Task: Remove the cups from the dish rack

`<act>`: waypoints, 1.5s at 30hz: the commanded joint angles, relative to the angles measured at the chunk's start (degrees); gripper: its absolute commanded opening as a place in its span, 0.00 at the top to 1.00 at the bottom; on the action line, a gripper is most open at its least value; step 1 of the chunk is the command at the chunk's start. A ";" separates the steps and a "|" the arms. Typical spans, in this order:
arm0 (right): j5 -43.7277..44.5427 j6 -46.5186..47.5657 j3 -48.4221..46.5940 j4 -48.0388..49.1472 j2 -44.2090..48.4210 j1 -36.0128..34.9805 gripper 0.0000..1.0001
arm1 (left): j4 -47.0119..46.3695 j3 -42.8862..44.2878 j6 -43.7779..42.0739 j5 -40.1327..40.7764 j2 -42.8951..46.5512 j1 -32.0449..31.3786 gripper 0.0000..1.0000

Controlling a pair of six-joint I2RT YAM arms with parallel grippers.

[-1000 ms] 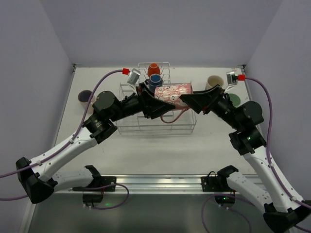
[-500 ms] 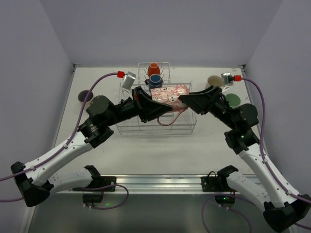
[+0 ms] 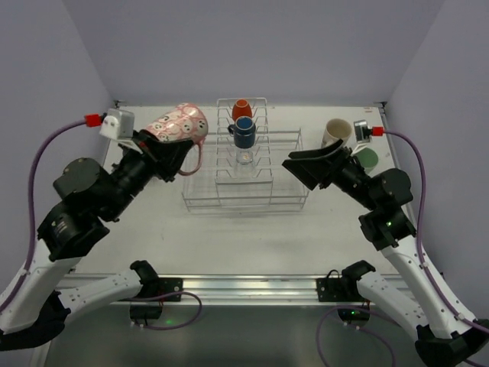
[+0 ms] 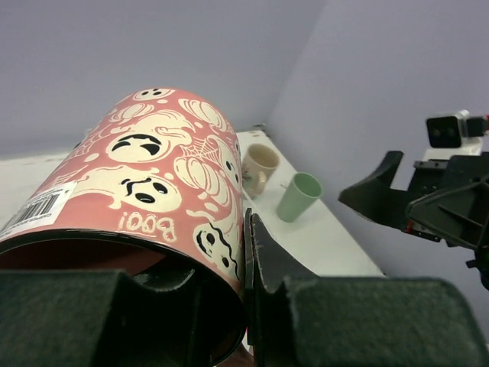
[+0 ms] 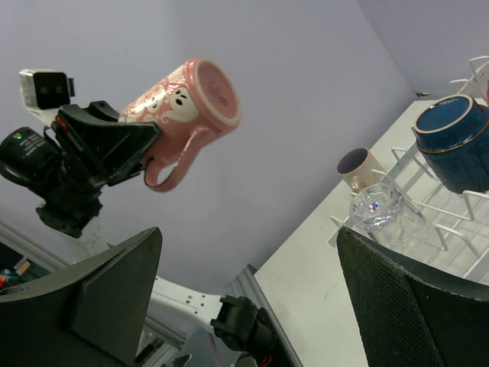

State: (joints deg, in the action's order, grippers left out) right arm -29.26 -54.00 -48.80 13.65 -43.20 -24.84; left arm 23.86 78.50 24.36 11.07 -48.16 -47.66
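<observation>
My left gripper is holding the pink mug's rim and leaves the mug's base free [image 3: 196, 122]. I should keep turning the mug's base down until the mug stands next to the dish rack.
My left gripper [image 3: 166, 147] is shut on the rim of a pink ghost-patterned mug [image 3: 178, 125], one finger inside and one outside, and holds it in the air left of the dish rack [image 3: 286, 200]. The mug fills the left half of the left wrist view [image 4: 153, 164], with my outer finger [image 4: 263, 264] against its wall. In the rack sit an orange-red mug [image 3: 241, 108], a dark-blue mug [image 3: 244, 131] and a clear glass [image 3: 244, 157]. My right gripper [image 3: 302, 166] is open and empty at the rack's right end; its view shows the pink mug [image 5: 187, 103], blue mug [image 5: 456, 147] and glass [image 5: 376, 206].
A cream mug [image 3: 335, 131] and a mint-green tumbler [image 3: 369, 157] stand on the table right of the rack; both also show in the left wrist view, the mug [image 4: 258, 164] and the tumbler [image 4: 298, 196]. A tan cup [image 5: 359, 164] with a dark inside stands on the left side.
My left arm has moved the pink mug away from the right gripper and swung it up and to the left. My right gripper, which was at the mug's end, now stands apart from it.
</observation>
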 commanded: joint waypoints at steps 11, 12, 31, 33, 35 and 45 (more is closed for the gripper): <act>11.05 19.27 -8.50 -23.30 2.68 0.06 0.01 | 38.45 5.01 7.01 35.77 -2.46 0.02 1.00; 11.76 21.37 -9.12 -26.19 2.86 0.06 0.01 | 38.37 1.08 7.80 35.43 -2.20 -0.06 1.00; 14.32 28.77 -9.04 -32.11 6.55 0.06 0.01 | 12.11 -25.67 -0.98 -8.85 -10.01 42.88 1.00; 14.40 28.86 -8.69 -32.11 6.99 -0.03 0.01 | 10.60 -27.78 -1.42 -10.81 -12.03 45.10 1.00; 14.84 28.86 -8.51 -32.11 7.43 -0.03 0.01 | 10.42 -28.49 -1.68 -10.81 -13.27 47.04 1.00; 16.16 28.95 -8.25 -32.46 7.52 -0.03 0.01 | 10.16 -29.98 -3.09 -10.81 -23.02 49.59 1.00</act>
State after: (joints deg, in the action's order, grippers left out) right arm -15.11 -25.85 -57.47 -18.94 -35.86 -24.82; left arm 38.11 47.90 24.21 3.05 -70.26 0.84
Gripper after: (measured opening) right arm 0.990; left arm 0.198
